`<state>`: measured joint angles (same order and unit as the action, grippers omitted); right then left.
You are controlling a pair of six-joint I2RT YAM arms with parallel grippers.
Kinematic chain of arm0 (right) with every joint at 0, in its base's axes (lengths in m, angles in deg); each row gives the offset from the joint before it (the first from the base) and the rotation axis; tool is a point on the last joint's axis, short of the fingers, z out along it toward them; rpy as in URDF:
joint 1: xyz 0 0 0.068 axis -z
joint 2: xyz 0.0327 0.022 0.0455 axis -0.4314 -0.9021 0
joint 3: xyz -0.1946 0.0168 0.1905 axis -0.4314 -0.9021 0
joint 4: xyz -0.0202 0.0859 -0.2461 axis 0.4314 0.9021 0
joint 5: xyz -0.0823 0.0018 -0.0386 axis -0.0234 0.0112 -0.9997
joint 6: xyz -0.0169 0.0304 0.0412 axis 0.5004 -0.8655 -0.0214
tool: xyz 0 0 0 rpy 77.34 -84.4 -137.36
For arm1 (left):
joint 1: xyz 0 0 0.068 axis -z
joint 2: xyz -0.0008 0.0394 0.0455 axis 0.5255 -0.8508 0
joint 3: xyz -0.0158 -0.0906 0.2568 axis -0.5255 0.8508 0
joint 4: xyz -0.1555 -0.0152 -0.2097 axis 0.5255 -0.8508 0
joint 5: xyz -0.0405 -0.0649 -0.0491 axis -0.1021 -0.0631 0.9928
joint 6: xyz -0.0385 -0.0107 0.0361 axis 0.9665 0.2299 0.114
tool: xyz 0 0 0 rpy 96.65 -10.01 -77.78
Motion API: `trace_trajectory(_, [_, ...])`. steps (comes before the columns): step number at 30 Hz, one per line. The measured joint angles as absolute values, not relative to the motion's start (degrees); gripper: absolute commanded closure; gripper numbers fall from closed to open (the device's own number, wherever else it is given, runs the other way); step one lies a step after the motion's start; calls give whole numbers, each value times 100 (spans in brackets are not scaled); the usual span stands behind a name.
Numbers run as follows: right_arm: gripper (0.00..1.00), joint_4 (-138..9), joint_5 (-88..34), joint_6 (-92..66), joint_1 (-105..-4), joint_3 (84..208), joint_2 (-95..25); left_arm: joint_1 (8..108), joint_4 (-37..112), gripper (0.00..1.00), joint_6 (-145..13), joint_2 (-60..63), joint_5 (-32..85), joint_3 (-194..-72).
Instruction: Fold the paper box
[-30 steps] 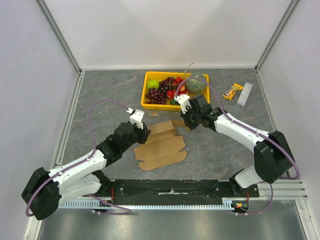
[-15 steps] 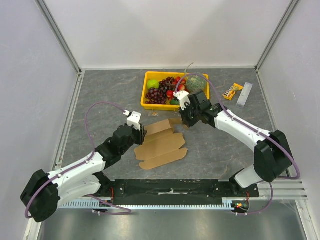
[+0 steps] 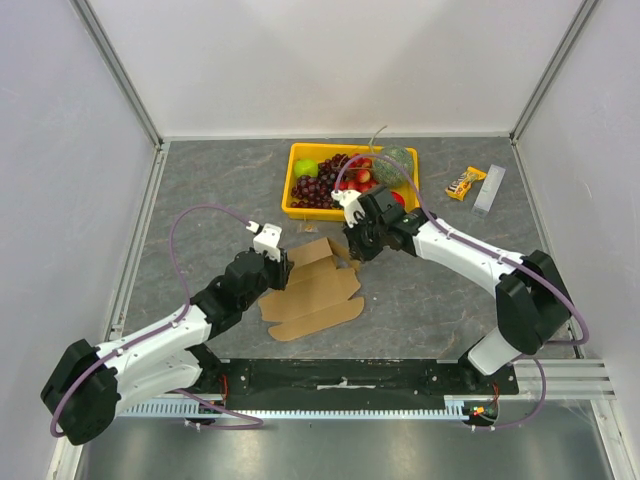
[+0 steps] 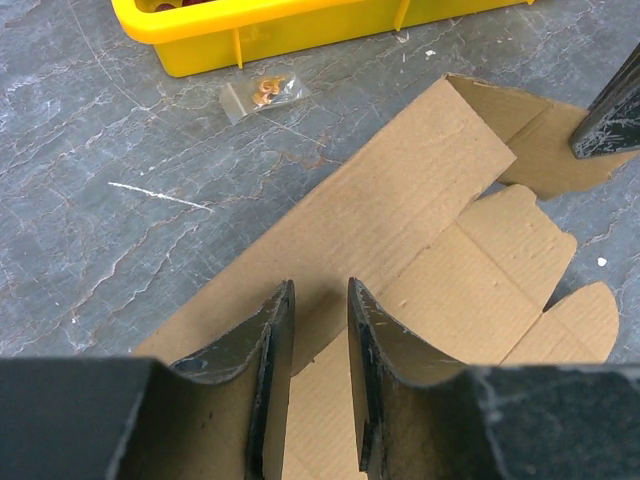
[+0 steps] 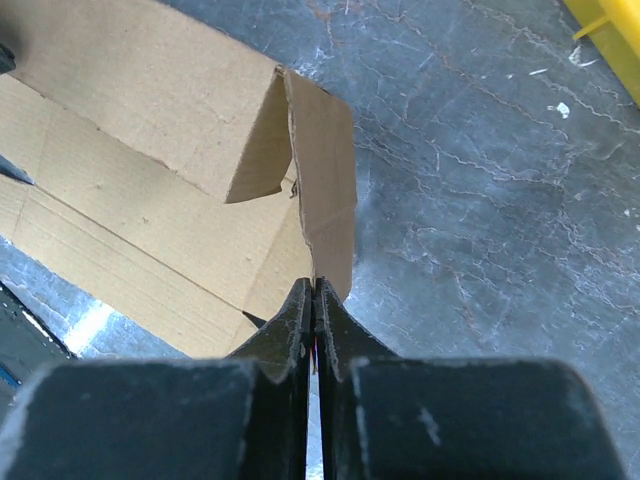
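My left gripper should move to the box's base [image 3: 338, 284] beside the side panel and push it down, because the base is free there while my right gripper holds the standing flap [image 5: 325, 185].
The paper box [image 3: 315, 300] is a brown die-cut cardboard sheet lying mostly flat on the grey table, in front of both arms. My right gripper [image 3: 352, 251] is at its far right corner. In the right wrist view that gripper [image 5: 315, 285] is shut on the lower edge of a flap [image 5: 325, 170] that stands up from the sheet. My left gripper [image 3: 279, 266] is at the box's left side. In the left wrist view it [image 4: 320, 295] hangs open with a narrow gap just over the cardboard [image 4: 420, 200], holding nothing.
A yellow tray [image 3: 292, 210] full of fruit stands just behind the box. A small clear bag [image 4: 263, 93] lies between the tray and the box. A snack bar [image 3: 465, 183] and a clear stick [image 3: 490, 190] lie at the far right.
My right gripper has moved left and nearer with the flap pinched, and the sheet has slid a little left. My left gripper has drawn back slightly.
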<state>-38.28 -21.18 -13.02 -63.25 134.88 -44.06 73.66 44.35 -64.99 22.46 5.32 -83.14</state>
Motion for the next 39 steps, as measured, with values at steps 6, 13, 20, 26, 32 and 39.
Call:
trace_trajectory(6, [67, -3828, -2435, -1385, -6437, 13490, -4441, 7366, 4448, 66, -6499, 2246, 547, -8301])
trace_trajectory(13, [62, -4290, -2951, -1573, -6432, 12751, -3578, 7366, 4450, 66, -6499, 2219, 602, -8301])
trace_trajectory(20, [55, -4705, -3157, -1608, -6434, 12408, -3202, 7366, 4454, 68, -6501, 2276, 658, -8286])
trace_trajectory(26, [51, -4766, -3237, -1318, -6432, 12539, -3700, 7366, 4452, 68, -6501, 2674, 798, -8225])
trace_trajectory(32, [53, -4766, -3233, -959, -6314, 12830, -4032, 7366, 4260, 71, -6501, 3026, 934, -8338])
trace_trajectory(39, [45, -4759, -3119, -721, -6096, 12955, -4115, 7453, 4120, 72, -6497, 3166, 1133, -8515])
